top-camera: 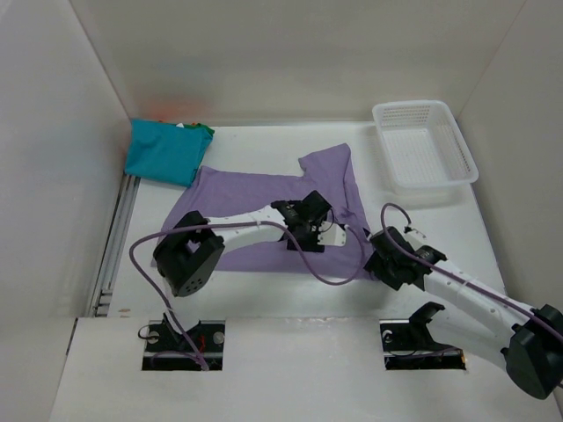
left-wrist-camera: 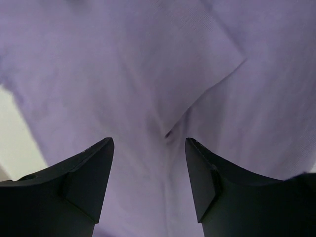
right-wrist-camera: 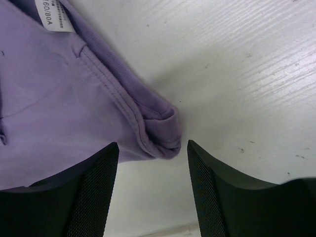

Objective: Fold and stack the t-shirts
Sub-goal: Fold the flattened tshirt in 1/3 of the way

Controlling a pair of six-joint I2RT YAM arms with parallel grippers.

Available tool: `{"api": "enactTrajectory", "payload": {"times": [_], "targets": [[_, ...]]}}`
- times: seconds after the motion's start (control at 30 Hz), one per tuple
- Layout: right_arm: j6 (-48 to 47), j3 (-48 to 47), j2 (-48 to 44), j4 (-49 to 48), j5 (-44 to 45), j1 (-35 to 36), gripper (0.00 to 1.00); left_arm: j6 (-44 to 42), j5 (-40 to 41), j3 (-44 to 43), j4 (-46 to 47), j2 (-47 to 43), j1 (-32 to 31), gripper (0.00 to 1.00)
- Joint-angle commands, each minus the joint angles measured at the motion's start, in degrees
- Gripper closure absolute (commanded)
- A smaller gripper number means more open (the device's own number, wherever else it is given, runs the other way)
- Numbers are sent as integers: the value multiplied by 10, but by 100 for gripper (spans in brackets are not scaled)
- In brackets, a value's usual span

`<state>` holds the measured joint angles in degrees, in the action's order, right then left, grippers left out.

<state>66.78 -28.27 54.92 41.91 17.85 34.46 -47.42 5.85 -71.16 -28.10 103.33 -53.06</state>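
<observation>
My right gripper should take the shoulder corner [right-wrist-camera: 165, 140] that lies rolled beside it and, with my left gripper at the other corner, pull the shirt's folded side straight.
The lavender t-shirt [top-camera: 251, 189] lies spread flat in the middle of the table, one sleeve [top-camera: 327, 165] pointing to the far side. My left gripper [top-camera: 306, 224] hovers open over its right half; the left wrist view shows only purple cloth [left-wrist-camera: 148, 74] with a fold edge, and nothing between the fingers [left-wrist-camera: 94, 173]. My right gripper [top-camera: 380, 255] stands open at the shirt's near right corner. That rolled shoulder corner [right-wrist-camera: 165, 133] lies just ahead of the gap between its fingertips [right-wrist-camera: 98, 182], not gripped. A folded teal t-shirt [top-camera: 163, 151] sits at the far left on a dark green one [top-camera: 206, 131].
A white lattice basket [top-camera: 413, 106] stands at the far right. White walls close the table on the left, back and right. A metal rail [top-camera: 114, 251] runs along the left edge. A size label [right-wrist-camera: 54, 15] shows on the lavender shirt.
</observation>
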Motion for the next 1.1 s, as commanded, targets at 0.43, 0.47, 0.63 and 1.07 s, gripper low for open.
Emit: {"api": "enactTrajectory", "payload": {"times": [0.43,0.47,0.63,1.07], "targets": [[-21,-4,3,-35,11,-5,36,30,-140,-66,-14,71,-49,47],[-21,-4,3,-35,11,-7,35,31,-138,-66,-16,76,-50,47],[-33,-5,5,-39,7,-14,39,48,-133,-73,-15,93,-48,58],[-60,-21,35,-39,2,-16,51,72,-124,-100,-26,82,-25,62]]}}
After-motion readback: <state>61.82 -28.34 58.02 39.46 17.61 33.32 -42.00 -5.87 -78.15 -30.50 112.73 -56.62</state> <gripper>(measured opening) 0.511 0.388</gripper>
